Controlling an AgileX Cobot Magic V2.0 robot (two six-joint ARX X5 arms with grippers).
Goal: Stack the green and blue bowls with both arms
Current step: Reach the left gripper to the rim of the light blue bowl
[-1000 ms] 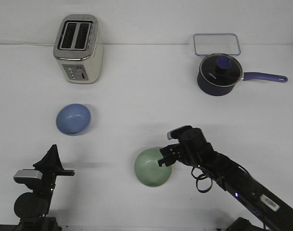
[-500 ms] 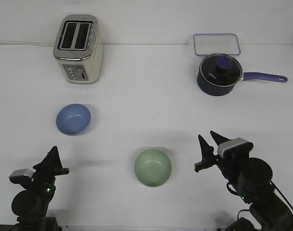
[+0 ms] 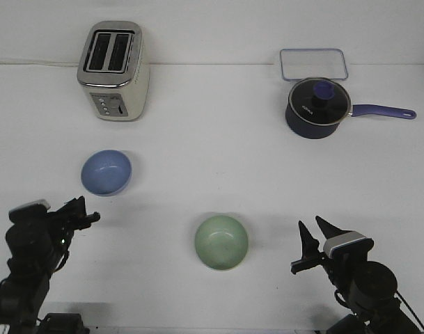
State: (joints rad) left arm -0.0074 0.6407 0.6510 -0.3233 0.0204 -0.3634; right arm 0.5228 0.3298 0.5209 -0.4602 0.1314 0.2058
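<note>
My gripper will stack the two bowls, and the blue bowl will then completely hide the green bowl, because the green bowl's rim (image 3: 221, 217) looks as wide as the blue bowl's (image 3: 106, 172).
The pale green bowl (image 3: 221, 241) sits upright on the white table at front centre. The light blue bowl (image 3: 106, 172) sits upright to its left and farther back. My right gripper (image 3: 315, 234) is open and empty, well to the right of the green bowl at the front edge. My left gripper (image 3: 83, 210) is at the front left, just short of the blue bowl and not touching it; its fingers overlap in this view, so I cannot tell whether they are open or shut.
A cream toaster (image 3: 114, 69) stands at the back left. A dark navy saucepan (image 3: 317, 106) with a blue-knobbed lid and a long handle stands at the back right. A clear rectangular container (image 3: 313, 63) lies behind the saucepan.
My right gripper has let go of the green bowl's rim and pulled back to the front right. My left gripper has turned and moved forward towards the blue bowl. Neither bowl has moved.
</note>
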